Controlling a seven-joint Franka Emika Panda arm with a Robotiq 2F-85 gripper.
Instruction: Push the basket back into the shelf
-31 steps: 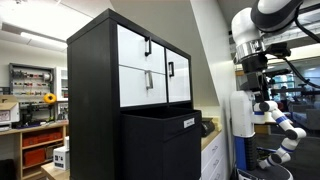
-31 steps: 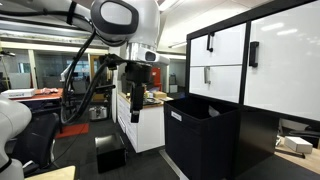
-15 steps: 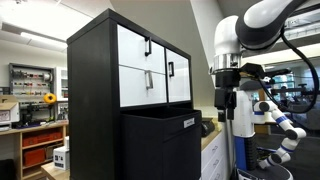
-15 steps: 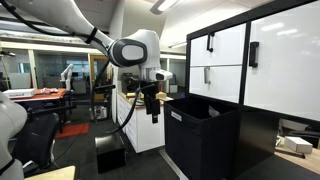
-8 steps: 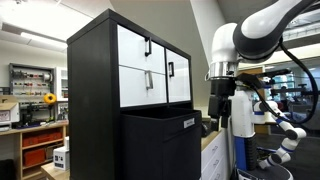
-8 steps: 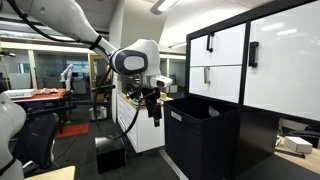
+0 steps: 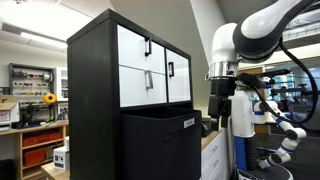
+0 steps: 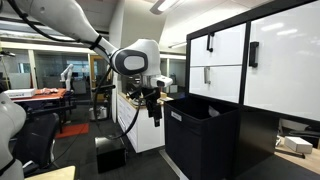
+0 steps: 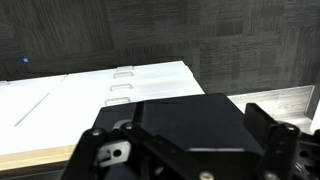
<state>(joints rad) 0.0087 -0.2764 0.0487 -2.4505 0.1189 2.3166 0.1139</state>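
Observation:
My gripper is going to push the basket (image 7: 160,148), whose front side stands flat under a straight rim (image 7: 178,116), so the basket will hold its shape and slide straight back until it is flush.
The basket (image 7: 158,145) is a large black fabric bin with a small white label tag. It sticks out of the bottom of the tall black shelf (image 7: 92,90), which has white drawer fronts above. Both also show in an exterior view, the basket (image 8: 205,135) and the shelf (image 8: 260,60). My gripper (image 7: 218,112) points down in front of the basket's tagged face, a short way off and not touching it. It shows there in both exterior views (image 8: 156,114), where its fingers are wide open and empty. In the wrist view the gripper (image 9: 198,130) hangs near white drawer fronts.
A low white cabinet (image 8: 140,128) stands below the gripper, beside the basket; its drawer fronts show in the wrist view (image 9: 90,90). A wooden shelving unit with orange bins (image 7: 35,145) stands to one side. A white robot body (image 7: 240,125) is behind the arm. A dark box (image 8: 110,155) lies on the floor.
Over the last two seconds the arm came down and moved toward the basket's front. In the last half second nothing has visibly moved. The basket has not moved.

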